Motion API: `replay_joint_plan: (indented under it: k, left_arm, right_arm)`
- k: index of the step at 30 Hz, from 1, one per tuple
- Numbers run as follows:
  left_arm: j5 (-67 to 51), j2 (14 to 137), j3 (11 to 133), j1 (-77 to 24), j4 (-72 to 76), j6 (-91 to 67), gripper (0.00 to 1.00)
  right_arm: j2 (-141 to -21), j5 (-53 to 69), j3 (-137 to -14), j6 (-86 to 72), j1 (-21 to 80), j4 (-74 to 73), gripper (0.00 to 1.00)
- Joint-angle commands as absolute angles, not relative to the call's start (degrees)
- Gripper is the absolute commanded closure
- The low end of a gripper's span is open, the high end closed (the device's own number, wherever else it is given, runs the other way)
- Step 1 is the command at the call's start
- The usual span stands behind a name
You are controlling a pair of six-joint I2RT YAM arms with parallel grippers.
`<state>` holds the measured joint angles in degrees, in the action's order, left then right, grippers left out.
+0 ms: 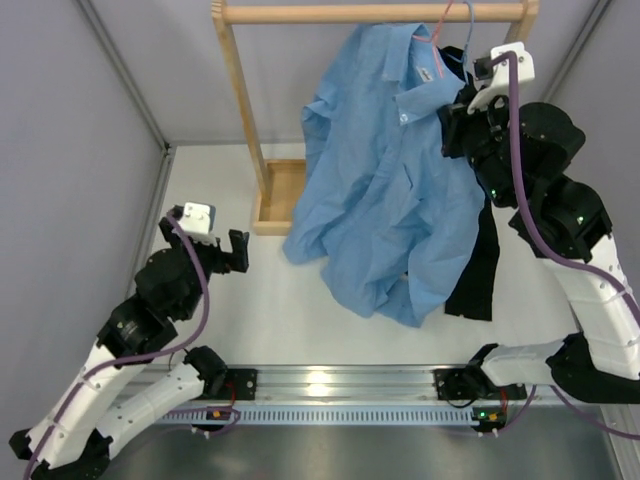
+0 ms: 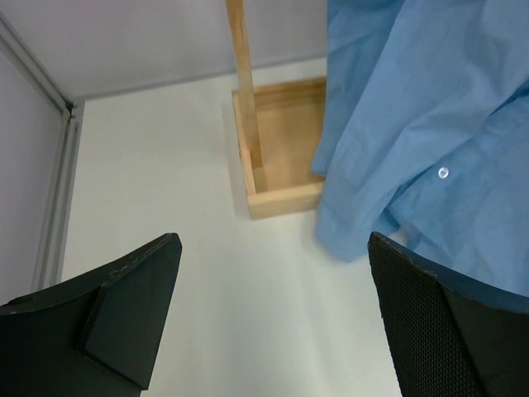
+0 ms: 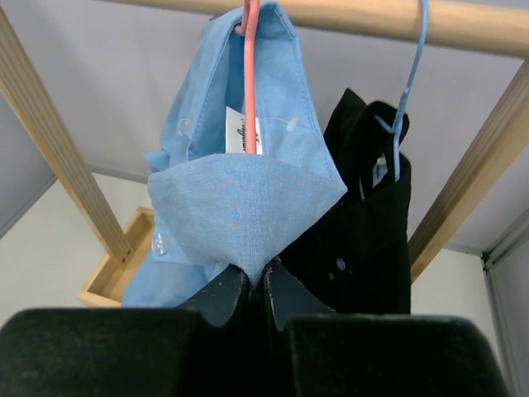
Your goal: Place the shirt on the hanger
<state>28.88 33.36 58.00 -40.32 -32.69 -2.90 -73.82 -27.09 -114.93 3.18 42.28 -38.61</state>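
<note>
I should bring the light blue shirt's collar [image 1: 424, 88] back toward the rail's middle [image 1: 370, 14] with my right gripper before I open it, because the collar is crowding the black shirt at the rail's end.
The light blue shirt [image 1: 390, 200] hangs from the wooden rail on the pink hanger [image 1: 438, 28]. Its hem trails onto the table. In the right wrist view the pink hanger [image 3: 250, 83] runs down inside the collar past the white label, and my right gripper [image 3: 254, 277] is shut on the collar's point of the shirt [image 3: 240, 215]. From above, that right gripper [image 1: 462, 100] sits high at the shirt's neck. My left gripper [image 1: 238, 250] stands open low on the left, apart from the cloth. Its wrist view shows the left gripper [image 2: 274, 237] with nothing between its fingers and the shirt [image 2: 430, 124] ahead to the right.
A wooden rack [image 1: 240, 90] carries the rail [image 1: 370, 12], with its box-shaped foot [image 1: 278, 195] beside the shirt's hem. A black shirt [image 1: 480, 260] hangs on a pale blue hanger [image 3: 409, 83] just right of the blue one. Grey walls close in on both sides.
</note>
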Motion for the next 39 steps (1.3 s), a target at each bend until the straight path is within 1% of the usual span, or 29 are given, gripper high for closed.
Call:
replay_joint_plan:
  k: [1,6,7,9,11,14,15,20,23,27,30,35,39]
  left_arm:
    - [32.1,31.4,50.7,-40.0,-24.4,-1.9,0.02]
    - [30.2,30.9,49.7,-36.6,-23.8,-2.5,0.02]
    - [29.9,30.7,49.3,-36.5,-23.8,-2.5,0.02]
    - [29.3,30.1,48.8,-36.3,-23.8,-2.5,0.02]
    - [29.3,29.8,48.4,-36.0,-23.8,-2.5,0.02]
    - [28.7,29.4,48.1,-34.7,-23.8,-2.5,0.02]
    - [28.0,29.4,47.8,-33.9,-23.8,-2.4,0.02]
    - [27.0,29.4,47.2,-32.5,-23.7,-2.1,0.02]
    - [26.6,29.4,47.2,-32.2,-23.6,-2.0,0.02]
    - [25.8,29.2,47.0,-30.8,-23.7,-2.1,0.02]
    - [25.8,29.2,46.9,-30.5,-23.6,-2.0,0.02]
    - [25.2,28.6,46.8,-30.0,-23.6,-2.1,0.02]
    - [25.1,27.3,46.1,-29.7,-23.6,-2.8,0.02]
  right_arm:
    - [-70.2,-28.0,-106.8,-0.7,43.0,-27.3,1.0]
    - [-65.2,-29.2,-89.4,-7.5,44.0,-18.1,1.0]
    - [-64.8,-29.3,-87.8,-7.9,44.2,-14.6,1.0]
    - [-65.4,-30.1,-86.0,-8.5,44.4,-12.9,1.0]
    - [-67.0,-30.5,-86.6,-7.8,44.5,-10.6,1.0]
    - [-71.6,-32.6,-90.9,-5.9,44.6,-8.9,1.0]
    - [-74.1,-34.3,-94.1,-4.9,44.6,-8.4,1.0]
    - [-79.4,-39.8,-101.1,-1.5,46.3,-3.6,1.0]
    - [-82.5,-39.9,-104.7,-1.4,46.3,-4.1,1.0]
    - [-90.7,-39.7,-114.8,-0.4,46.3,-6.6,1.0]
    - [-94.3,-41.0,-118.6,-0.5,46.3,-6.9,1.0]
    - [-96.4,-41.9,-117.9,-2.4,46.2,-6.9,1.0]
    - [-96.5,-43.1,-113.7,-4.7,46.3,-5.9,1.0]
